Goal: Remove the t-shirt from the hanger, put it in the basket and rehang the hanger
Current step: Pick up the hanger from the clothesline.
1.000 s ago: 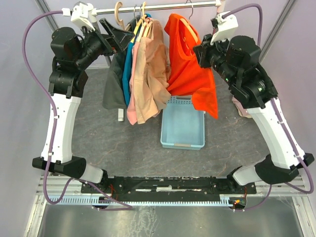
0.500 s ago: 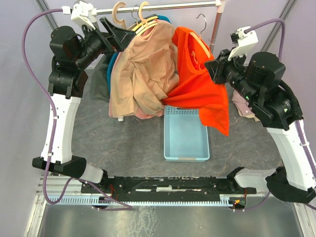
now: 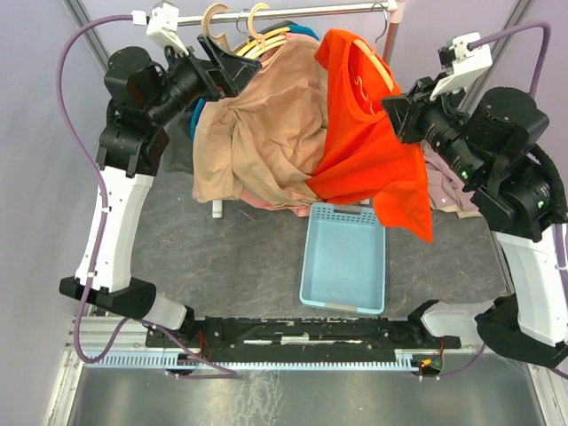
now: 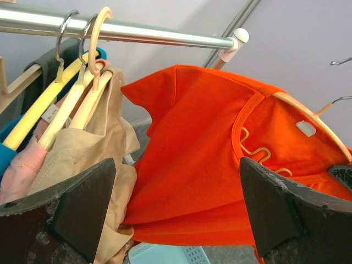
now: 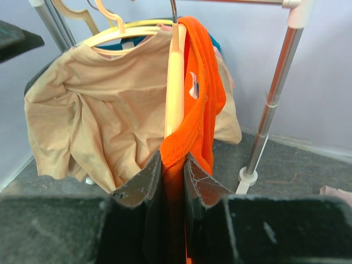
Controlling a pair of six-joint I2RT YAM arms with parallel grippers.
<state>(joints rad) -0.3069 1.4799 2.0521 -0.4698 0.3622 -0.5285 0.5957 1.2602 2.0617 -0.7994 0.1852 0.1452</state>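
Note:
My right gripper is holding the shirt's shoulder and hanger arm (image 3: 387, 78) together, so it should keep them steady and clear of the bar while my left gripper reaches the shirt's opposite shoulder (image 3: 335, 40).
The orange t-shirt (image 3: 368, 151) hangs on a pale wooden hanger (image 3: 374, 62) whose hook is off the rail and held out to the right. My right gripper (image 3: 397, 108) is shut on the shirt's shoulder and the hanger arm; in the right wrist view its jaws pinch orange fabric (image 5: 190, 137) below the hanger (image 5: 175, 82). My left gripper (image 3: 232, 67) is open and empty, up by the rail near the other hangers. In the left wrist view the orange shirt (image 4: 220, 165) fills the space between its fingers (image 4: 66, 203) without touching them.
A metal rail (image 3: 293, 11) carries hangers with a tan shirt (image 3: 257, 133), pink, teal and dark garments. The rail's post (image 5: 272, 93) stands at the right. A light blue basket (image 3: 344, 259) lies on the table below the orange shirt. Some cloth (image 3: 448, 182) lies at the right.
My right gripper has pulled the orange shirt and its hanger off the rail, to the right and upward. The tan shirt swung out, the basket slid right, and my left arm shifted slightly right.

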